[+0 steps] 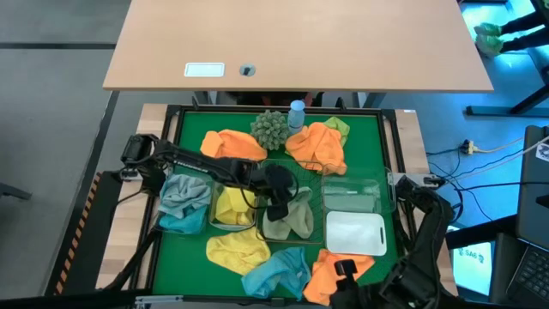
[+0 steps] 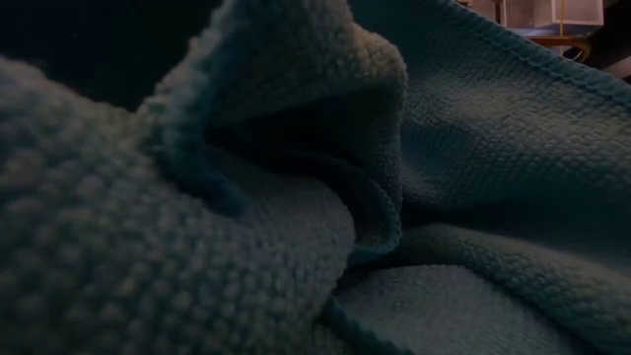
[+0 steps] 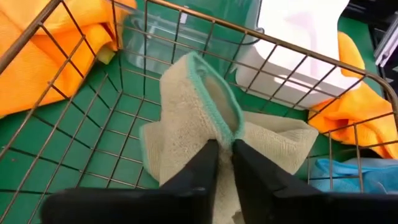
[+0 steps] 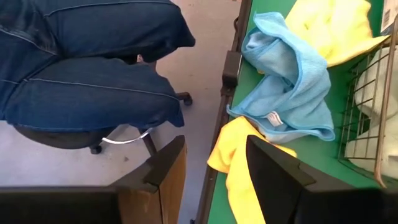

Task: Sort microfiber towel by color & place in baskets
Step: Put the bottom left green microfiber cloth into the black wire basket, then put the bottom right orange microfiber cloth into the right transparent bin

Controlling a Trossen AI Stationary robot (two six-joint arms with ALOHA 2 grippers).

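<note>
I expect the orange towel (image 1: 316,148) by the bottle to uncover a green towel that stays behind when I lift it, because a green corner (image 1: 340,128) sticks out beneath it.
My left gripper (image 3: 225,144) reaches from the left into the dark wire basket (image 3: 298,53) at the middle of the table and is shut on a beige towel (image 3: 186,118) with a green hem. Most of this towel (image 1: 296,223) lies on the basket's floor. My right gripper (image 4: 214,142) hangs open above the table's near edge, over an orange towel (image 4: 239,174) that lies on the mat and touches neither finger. In the high view this gripper (image 1: 343,268) is at the near right. My left gripper pinches a raised fold of the beige towel at its green-hemmed edge (image 3: 229,127) between its two fingers. The fingers slant down into the basket from the table's left. The fold stands up from the fingertips, and the rest of the towel rests slack on the basket's wire floor.
Left of the wire basket stand a clear bin with a blue-grey towel (image 1: 184,202) and one with a yellow towel (image 1: 232,206). To its right are a clear bin (image 1: 352,193) and a white bin (image 1: 354,232). Orange (image 1: 232,144), yellow (image 1: 236,251) and blue (image 1: 279,273) towels lie loose. A blue towel blocks the low view.
</note>
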